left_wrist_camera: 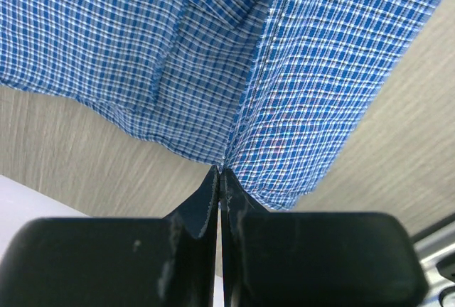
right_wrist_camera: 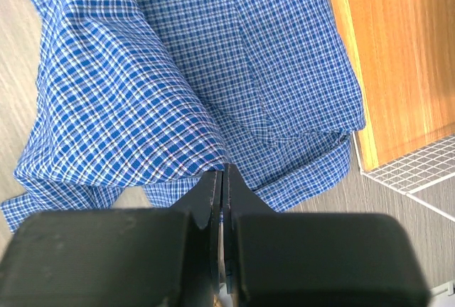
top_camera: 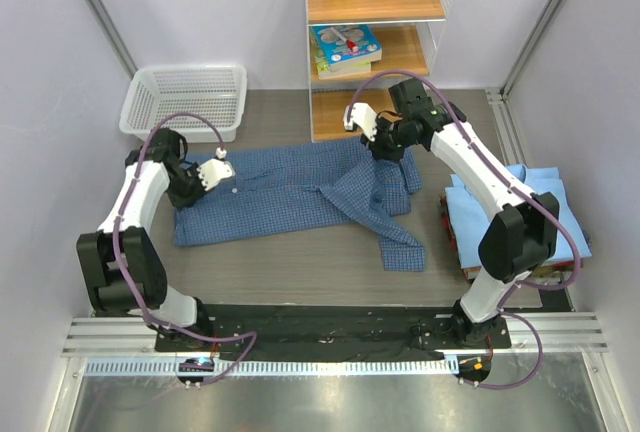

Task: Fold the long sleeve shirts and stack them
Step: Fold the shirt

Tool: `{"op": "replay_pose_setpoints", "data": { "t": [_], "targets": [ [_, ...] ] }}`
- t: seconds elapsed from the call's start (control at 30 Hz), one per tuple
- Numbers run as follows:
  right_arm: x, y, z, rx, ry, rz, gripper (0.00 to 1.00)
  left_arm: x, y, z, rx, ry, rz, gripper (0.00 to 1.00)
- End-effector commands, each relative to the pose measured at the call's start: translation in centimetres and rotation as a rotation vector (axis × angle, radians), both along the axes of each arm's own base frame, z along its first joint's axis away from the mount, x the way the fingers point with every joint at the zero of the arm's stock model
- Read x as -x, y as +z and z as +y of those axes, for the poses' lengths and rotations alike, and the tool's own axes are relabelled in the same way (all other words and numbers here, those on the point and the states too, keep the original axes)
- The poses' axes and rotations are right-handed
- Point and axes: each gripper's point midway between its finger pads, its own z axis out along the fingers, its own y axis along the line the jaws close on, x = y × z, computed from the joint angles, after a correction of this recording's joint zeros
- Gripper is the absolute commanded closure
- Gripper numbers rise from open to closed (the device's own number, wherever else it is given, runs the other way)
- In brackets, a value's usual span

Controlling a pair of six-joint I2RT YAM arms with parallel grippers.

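Note:
My right gripper should go on going down until the shirt's fold (right_wrist_camera: 160, 126) rests, then let go, because the fold hangs over the shirt's lower layer (right_wrist_camera: 266, 154) and runs straight toward my left gripper.
The dark blue checked shirt (top_camera: 300, 197) lies spread across the middle of the table, one sleeve trailing toward the front right. My left gripper (top_camera: 198, 184) is shut on its left edge; in the left wrist view the checked cloth (left_wrist_camera: 298, 72) is pinched at my fingertips (left_wrist_camera: 220, 173). My right gripper (top_camera: 392, 149) is shut on the shirt's far right part near the shelf; the right wrist view shows the cloth (right_wrist_camera: 142, 94) bunched at my fingertips (right_wrist_camera: 222, 172). The plain light blue shirt (top_camera: 545, 202) lies folded at the right.
A white mesh basket (top_camera: 186, 100) stands at the back left. A wooden shelf unit (top_camera: 375, 42) with books and bottles stands at the back centre, its base close behind my right gripper. The light blue shirt rests on a stack (top_camera: 455, 237) at the right edge.

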Motion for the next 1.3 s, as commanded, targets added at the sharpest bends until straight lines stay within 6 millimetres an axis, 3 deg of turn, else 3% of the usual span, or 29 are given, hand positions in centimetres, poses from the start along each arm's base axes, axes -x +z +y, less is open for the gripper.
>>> {"op": "replay_pose_setpoints", "data": {
  "t": [0.0,0.27,0.47,0.67,1.0,1.27],
  "targets": [
    [-1.4,0.7,0.2,-0.017,0.013,-0.036,0.99,-2.4,0.2,0.3,0.012,0.019,-0.046,1.0],
    [-1.7,-1.5,-0.3,-0.014,-0.018,0.006,0.99,-4.9,-0.4,0.7,0.011,0.041,-0.055,1.0],
    [-2.8,-0.6,-0.7,-0.045,-0.046,-0.013,0.99,-6.6,0.4,0.9,0.017,0.052,-0.075,1.0],
    [-3.3,-0.4,-0.7,-0.056,-0.05,-0.017,0.99,-6.9,-0.3,1.2,0.0,0.057,-0.058,1.0],
    [-3.5,-2.6,-0.3,-0.053,-0.058,0.039,0.99,-6.7,-3.0,1.7,-0.015,0.087,-0.014,1.0],
    [-5.1,-4.8,0.1,-0.054,-0.109,0.057,0.99,-7.6,-4.5,2.1,-0.022,0.126,-0.013,1.0]
  ]
}}
